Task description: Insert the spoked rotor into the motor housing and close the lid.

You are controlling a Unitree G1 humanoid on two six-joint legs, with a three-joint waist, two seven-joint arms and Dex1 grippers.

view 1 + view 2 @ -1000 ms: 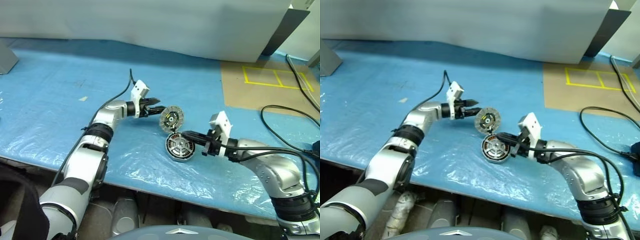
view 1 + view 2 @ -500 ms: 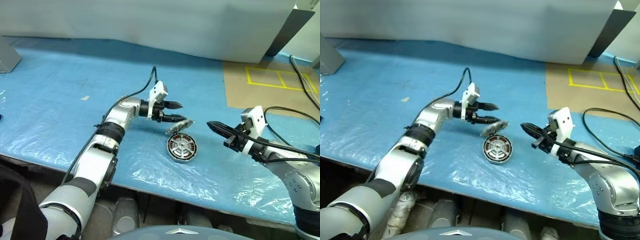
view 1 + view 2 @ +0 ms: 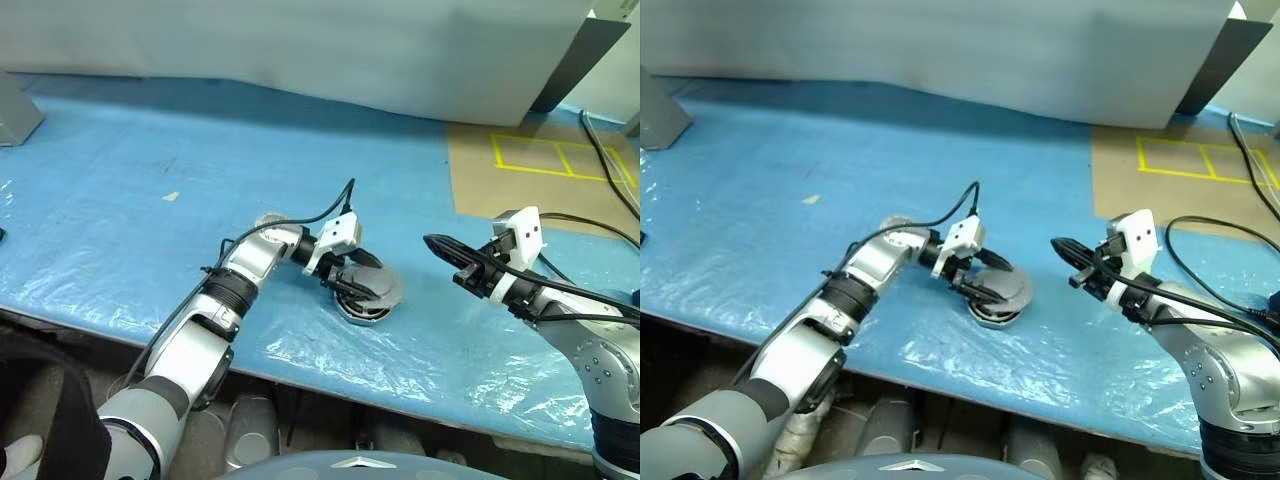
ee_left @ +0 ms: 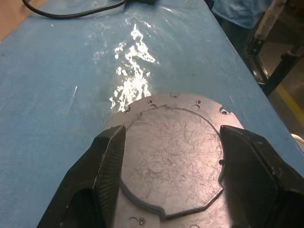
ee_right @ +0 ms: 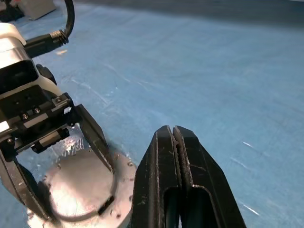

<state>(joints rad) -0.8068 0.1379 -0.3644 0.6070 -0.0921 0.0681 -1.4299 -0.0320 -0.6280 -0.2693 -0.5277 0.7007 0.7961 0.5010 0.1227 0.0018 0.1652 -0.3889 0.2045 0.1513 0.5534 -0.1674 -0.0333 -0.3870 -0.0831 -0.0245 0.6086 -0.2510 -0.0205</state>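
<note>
The robot's left gripper should back away and its right gripper should take hold of the lid's raised centre [image 3: 380,283] to line the lid up, because the lid leaves the motor housing's near rim [image 3: 362,316] uncovered.
The lid [image 3: 383,287] is over the motor housing [image 3: 357,312] but not yet seated, its plain scratched grey back [image 4: 173,156] facing up. The spoked rotor is hidden under it. My left gripper [image 3: 366,283] is open and reaches over the lid from the left, one finger [image 4: 108,156] on each side of the lid's raised round centre. My right gripper [image 3: 437,245] is shut and empty. It hovers a hand's width to the right of the housing, pointing toward it. The right wrist view shows its closed fingertips [image 5: 173,135] and the left gripper over the lid [image 5: 83,183].
A crinkled blue plastic sheet [image 3: 150,200] covers the table. A brown board with yellow tape squares [image 3: 540,165] lies at the back right, with black cables [image 3: 590,225] beside it. A grey box corner [image 3: 15,110] is at the far left. The table's front edge runs just below the housing.
The lid, upright a second ago, has been swung down flat over the housing by my left gripper, covering the rotor. My right gripper drew back from the housing to the right.
</note>
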